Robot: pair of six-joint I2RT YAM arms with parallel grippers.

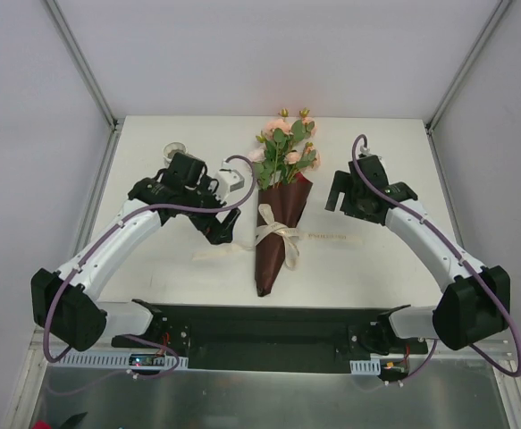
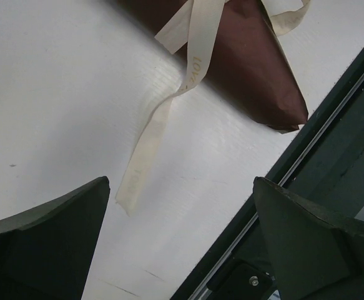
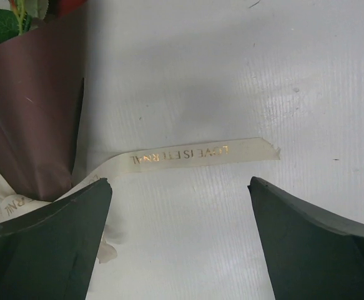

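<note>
The cream ribbon tail (image 2: pixel 139 165) runs lengthwise between my left gripper's open fingers, so I keep going toward the bow until the fingers close on the tail's twist (image 2: pixel 180 91).
A bouquet lies down the middle of the white table (image 1: pixel 153 143), pink flowers and green leaves (image 1: pixel 285 147) at the far end. Its dark brown paper cone (image 1: pixel 276 228) (image 2: pixel 250 69) (image 3: pixel 32 106) points at the near edge. A cream ribbon bow (image 1: pixel 278 237) is tied round the cone. My left gripper (image 1: pixel 220 230) (image 2: pixel 180 184) hangs open and empty left of the cone, above the end of the left ribbon tail (image 2: pixel 150 144). My right gripper (image 1: pixel 349 204) (image 3: pixel 178 182) is open and empty on the other side, just short of the gold-lettered right tail (image 3: pixel 194 154).
The black base plate (image 1: pixel 269 326) (image 2: pixel 331 144) carrying both arms runs along the near table edge, close to the cone's tip. White enclosure walls and metal frame posts (image 1: pixel 81 63) stand round the table.
</note>
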